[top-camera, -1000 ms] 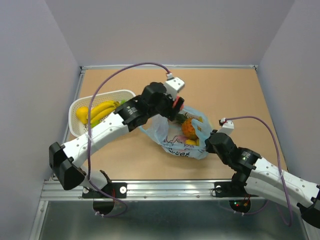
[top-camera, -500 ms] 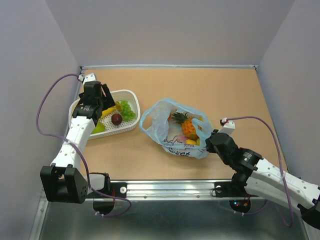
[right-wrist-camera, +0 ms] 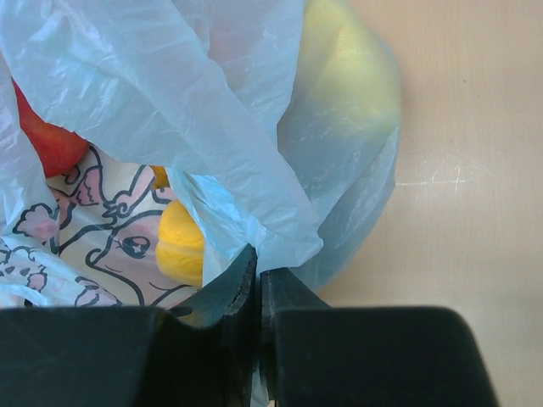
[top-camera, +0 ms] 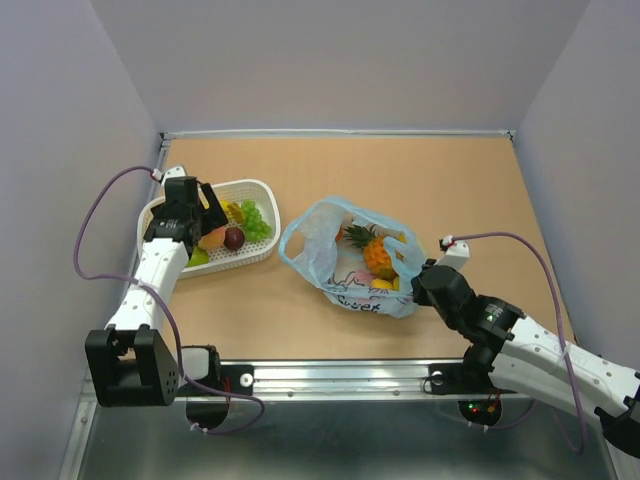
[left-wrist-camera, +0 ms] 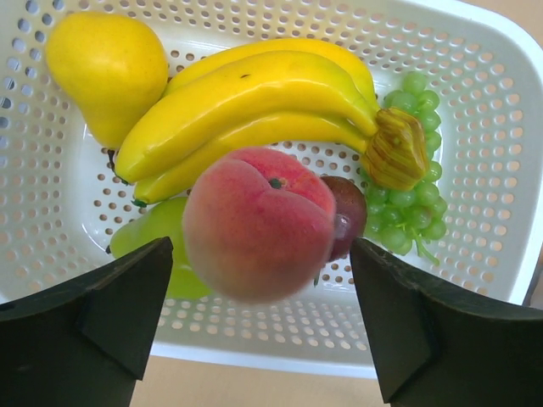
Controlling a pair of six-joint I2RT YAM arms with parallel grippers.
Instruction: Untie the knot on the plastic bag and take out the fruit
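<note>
My left gripper should next move from the basket to the ridged yellow fruit [top-camera: 382,284] in the bag until its fingers are around that fruit, because my right gripper is holding the bag's opening [top-camera: 358,262] open beside it.
The plastic bag [top-camera: 340,262] lies open at the table's middle; no knot shows. Fruit inside it includes a pineapple [top-camera: 372,250] and a yellow mango [top-camera: 383,284]. My right gripper [top-camera: 420,284] is shut on the bag's right edge. The right wrist view shows its jaws [right-wrist-camera: 257,263] pinching blue film, with the mango [right-wrist-camera: 182,243], a red apple [right-wrist-camera: 47,140] and a large pale-yellow fruit [right-wrist-camera: 348,68] behind the film. My left gripper [top-camera: 203,222] is open over the white basket [top-camera: 262,190]. A pink peach [left-wrist-camera: 259,222] is between its wide-apart fingers, touching neither.
The basket [left-wrist-camera: 509,170] at the left holds yellow bananas [left-wrist-camera: 254,102], a yellow pear [left-wrist-camera: 106,64], green grapes [left-wrist-camera: 416,195], a dark plum [left-wrist-camera: 349,212] and a green fruit [left-wrist-camera: 161,246]. The side walls stand close to the basket and beyond the right arm.
My left arm has swung from the bag over to the basket and opened. The peach now shows loose between its fingers over the basket. The right gripper has kept its hold on the bag.
</note>
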